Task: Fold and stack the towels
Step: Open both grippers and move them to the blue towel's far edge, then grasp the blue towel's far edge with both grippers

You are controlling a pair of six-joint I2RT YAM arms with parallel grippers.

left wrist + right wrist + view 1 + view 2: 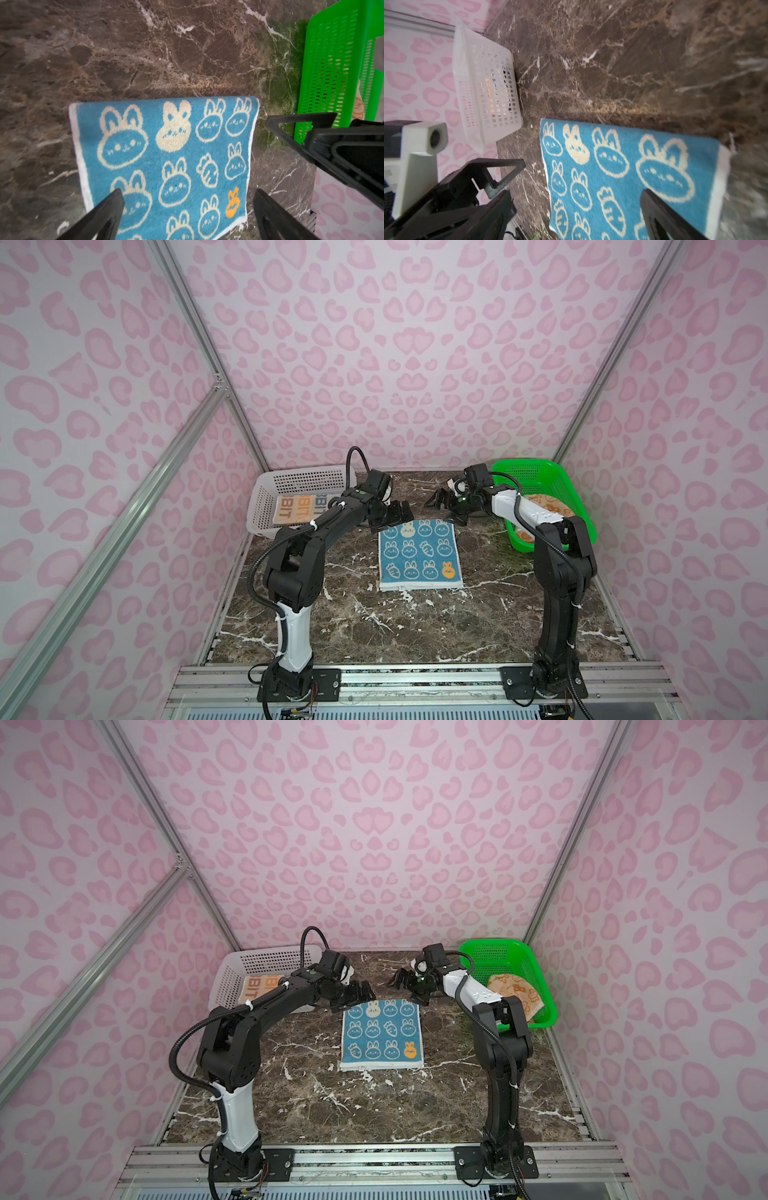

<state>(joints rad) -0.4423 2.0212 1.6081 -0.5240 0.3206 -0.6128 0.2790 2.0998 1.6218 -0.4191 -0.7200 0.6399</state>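
Observation:
It's too early for my left gripper to close, because the teal towel corner [76,107] nearest the white basket is outside its fingers. It should go to that corner and pinch it before folding.
A teal towel [419,553] [381,1033] with white bunnies lies folded in half on the middle of the table. My left gripper [392,522] [353,1000] hovers open near its far left corner, and in the left wrist view the towel [166,155] shows between the spread fingers [108,212], but that corner lies outside them. My right gripper [442,510] [405,990] hangs open at the far right corner, above the towel [623,176]. Neither holds anything. A folded cream towel [291,508] with letters lies in the white basket. An orange towel [548,506] [515,990] lies in the green basket.
The white basket [266,489] [483,93] stands at the back left. The green basket [540,472] [336,62] stands at the back right, partly behind the right arm. Dark marble table [395,626] stretches in front of the teal towel. Pink patterned walls close in three sides.

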